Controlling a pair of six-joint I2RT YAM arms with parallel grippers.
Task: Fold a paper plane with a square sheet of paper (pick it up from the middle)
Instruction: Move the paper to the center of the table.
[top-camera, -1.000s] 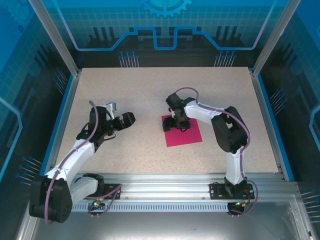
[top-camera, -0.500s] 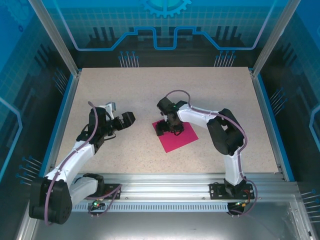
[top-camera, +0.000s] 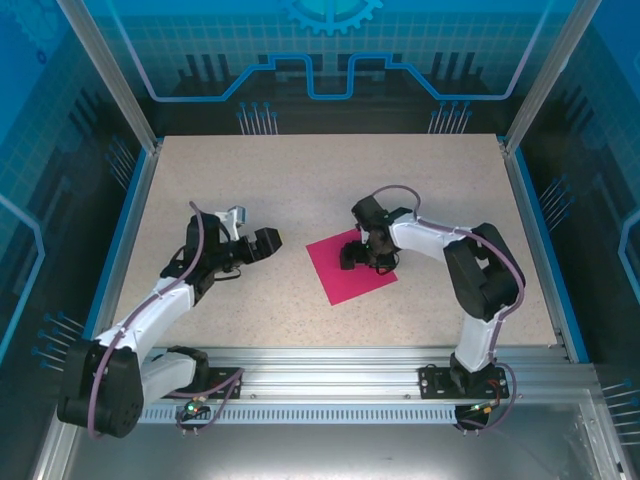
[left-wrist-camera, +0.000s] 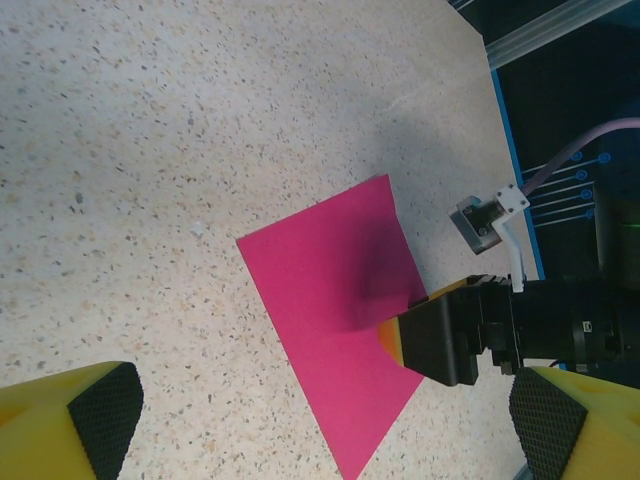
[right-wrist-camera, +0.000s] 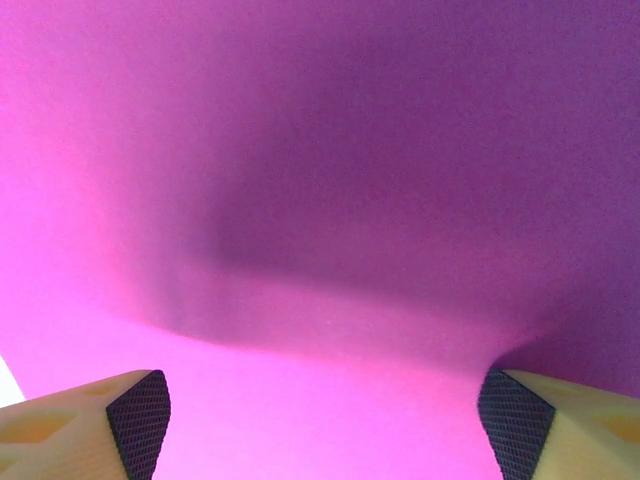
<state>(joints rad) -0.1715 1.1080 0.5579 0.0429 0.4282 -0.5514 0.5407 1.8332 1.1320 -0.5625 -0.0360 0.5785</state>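
The magenta-pink sheet (top-camera: 325, 272) is lying crooked under my open right gripper, so I should first press it and turn it square, and then pinch its middle (top-camera: 350, 276).
The square sheet of paper (top-camera: 343, 275) is magenta-pink and lies flat on the speckled table, turned like a diamond. My right gripper (top-camera: 367, 258) is open and stands low over the sheet's upper right part. In the right wrist view the paper (right-wrist-camera: 320, 200) lies right beneath the right gripper (right-wrist-camera: 325, 425), whose two dark pads stand far apart at the bottom corners. My left gripper (top-camera: 258, 243) is open, left of the sheet and apart from it. In the left wrist view the left gripper (left-wrist-camera: 325, 420) faces the paper (left-wrist-camera: 320, 290), and one of the right gripper's fingers (left-wrist-camera: 445, 340) rests at the sheet's right edge.
The table (top-camera: 300, 180) is fenced by blue rails left (top-camera: 118, 250) and right (top-camera: 535, 240). An aluminium rail (top-camera: 330, 365) at the near edge carries both arm bases. A dark wall with blue lines stands at the back.
The right gripper dragged the sheet left and turned it from square-on to a diamond, then shifted right over its right part. The left gripper crept a little right toward the sheet.
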